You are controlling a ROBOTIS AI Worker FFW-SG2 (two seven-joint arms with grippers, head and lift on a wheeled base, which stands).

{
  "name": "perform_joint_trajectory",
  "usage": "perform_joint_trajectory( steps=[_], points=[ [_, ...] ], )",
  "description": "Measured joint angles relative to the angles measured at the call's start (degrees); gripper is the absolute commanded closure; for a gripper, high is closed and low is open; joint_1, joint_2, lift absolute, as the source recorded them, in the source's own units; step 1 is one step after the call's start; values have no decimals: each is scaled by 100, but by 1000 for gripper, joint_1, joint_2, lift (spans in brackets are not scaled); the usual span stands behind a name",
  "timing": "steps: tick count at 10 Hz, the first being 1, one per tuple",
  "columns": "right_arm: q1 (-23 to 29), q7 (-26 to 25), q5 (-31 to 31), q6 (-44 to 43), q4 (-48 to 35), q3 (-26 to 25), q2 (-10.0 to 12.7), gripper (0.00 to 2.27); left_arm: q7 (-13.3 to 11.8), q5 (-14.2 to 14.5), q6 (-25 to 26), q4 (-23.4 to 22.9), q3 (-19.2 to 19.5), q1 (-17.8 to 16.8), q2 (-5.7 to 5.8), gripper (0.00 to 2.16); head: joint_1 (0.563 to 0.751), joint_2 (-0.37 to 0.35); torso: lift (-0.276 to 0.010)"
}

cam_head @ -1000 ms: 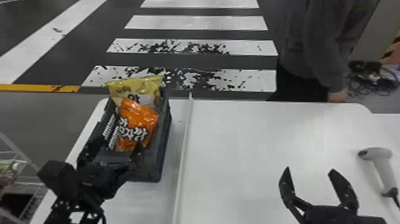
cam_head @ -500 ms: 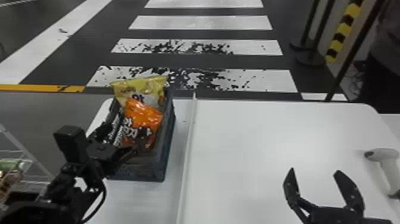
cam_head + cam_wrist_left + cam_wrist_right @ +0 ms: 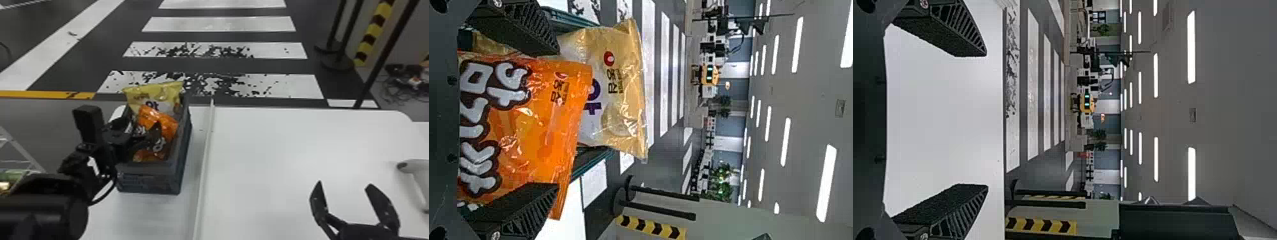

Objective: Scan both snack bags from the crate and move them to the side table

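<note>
I can see the orange snack bag's top edge (image 3: 153, 110) lying over the front of the yellow snack bag, so the orange snack bag will come out by itself when I lift it.
My left gripper (image 3: 142, 131) is over the dark crate (image 3: 150, 178) at the left of the table, at the orange snack bag (image 3: 159, 123). Behind that bag a yellow snack bag (image 3: 153, 94) leans at the crate's far end. In the left wrist view my left gripper (image 3: 556, 120) stands open, its fingers on either side of the orange bag (image 3: 541, 135), with the yellow bag (image 3: 621, 100) beyond. Open and holding nothing, my right gripper (image 3: 344, 188) is over the table's right part; it appears open too in the right wrist view (image 3: 985, 120). A white scanner (image 3: 418, 182) lies at the right edge.
A raised white strip (image 3: 204, 166) runs along the white table (image 3: 287, 153), just right of the crate. At the far left is a wire rack (image 3: 22, 153). Black posts (image 3: 338, 60) stand on the floor beyond the table.
My left gripper has moved forward and over the crate to the orange bag. The right gripper has kept its place over the table. The person at the back right has gone from view.
</note>
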Motion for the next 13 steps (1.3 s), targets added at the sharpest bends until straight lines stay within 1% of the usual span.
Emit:
perform_joint_trajectory(
  steps=[1,3,4,5,7,8,9,10,11,12,13],
  points=[
    [23,0,2,10,-17,-28,0,46,-68,-27,54,273,-48,-227,24,46,695,78,-99],
    [32,0,2,11,-21,-49,6,46,-368,-58,62,839,-144,-637,56,36,695,71,-99],
    [33,0,2,11,-21,-49,8,46,-472,-79,52,1035,-196,-772,76,33,695,69,-99],
    [33,0,2,11,-21,-50,9,46,-592,-135,47,1193,-256,-884,86,19,695,64,-99],
    [35,0,6,11,-21,-45,14,46,-685,-275,46,1439,-441,-1094,127,9,695,56,-99],
    [40,0,10,11,-21,-44,11,46,-778,-367,56,1520,-503,-1166,135,90,695,51,-99],
    [41,0,11,11,-21,-43,10,46,-873,-496,112,1622,-567,-1250,136,323,695,47,-99],
    [41,0,11,11,-21,-41,9,46,-1013,-639,232,1734,-638,-1349,135,741,695,44,-99],
    [41,0,11,11,-21,-41,9,46,-1105,-771,322,1792,-686,-1407,129,1443,695,40,-99],
    [41,0,11,11,-21,-41,9,46,-1090,-852,395,1802,-717,-1423,115,2101,695,38,-99],
    [41,0,11,9,-21,-41,9,46,-950,-875,560,1786,-742,-1421,104,2138,695,41,-99]
  ],
)
